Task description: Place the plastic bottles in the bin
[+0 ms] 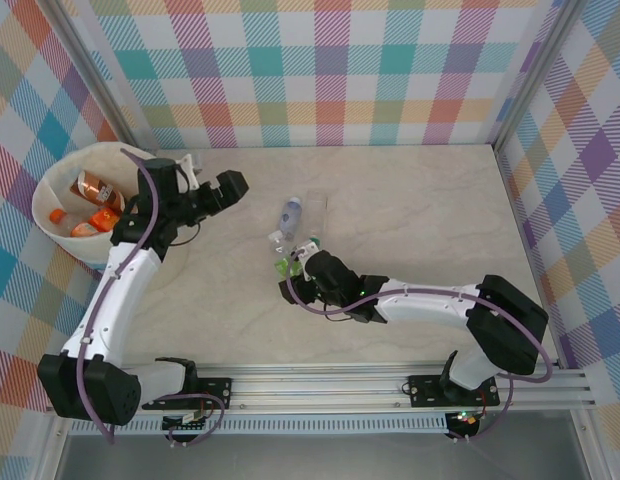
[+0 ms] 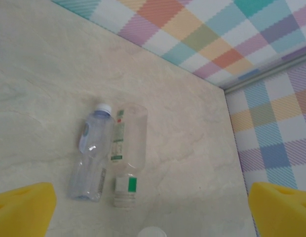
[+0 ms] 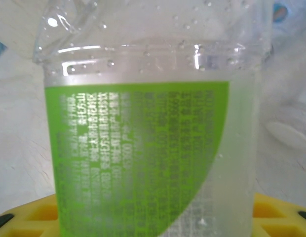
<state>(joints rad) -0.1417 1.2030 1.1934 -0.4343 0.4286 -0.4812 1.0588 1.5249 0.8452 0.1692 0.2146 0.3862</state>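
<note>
I expect the green-labelled bottle [image 1: 288, 263] to end up lying across the orange- and brown-labelled bottles [image 1: 96, 205] when I drop it in, because they already crowd the white bin.
The white bin [image 1: 52, 172] stands at the far left with several orange- and brown-labelled bottles [image 1: 94, 187] inside. My left gripper [image 1: 230, 186] hangs just right of it; in its wrist view the left gripper [image 2: 153, 212] is open, with its yellow fingertips [image 2: 22, 210] far apart. A blue-labelled bottle [image 2: 91, 153] [image 1: 290, 213] and a clear bottle with a green-and-white label [image 2: 127, 148] [image 1: 315, 215] lie side by side mid-table. My right gripper [image 1: 297, 268] [image 3: 153, 217] is holding a green-labelled bottle [image 3: 143, 158] [image 1: 284, 265] just in front of them.
Plaid walls [image 1: 330, 70] enclose the beige table [image 1: 420, 200] on three sides. A metal rail [image 1: 330, 385] carrying the arm bases runs along the near edge. A white cap [image 2: 152, 232] shows at the bottom edge of the left wrist view.
</note>
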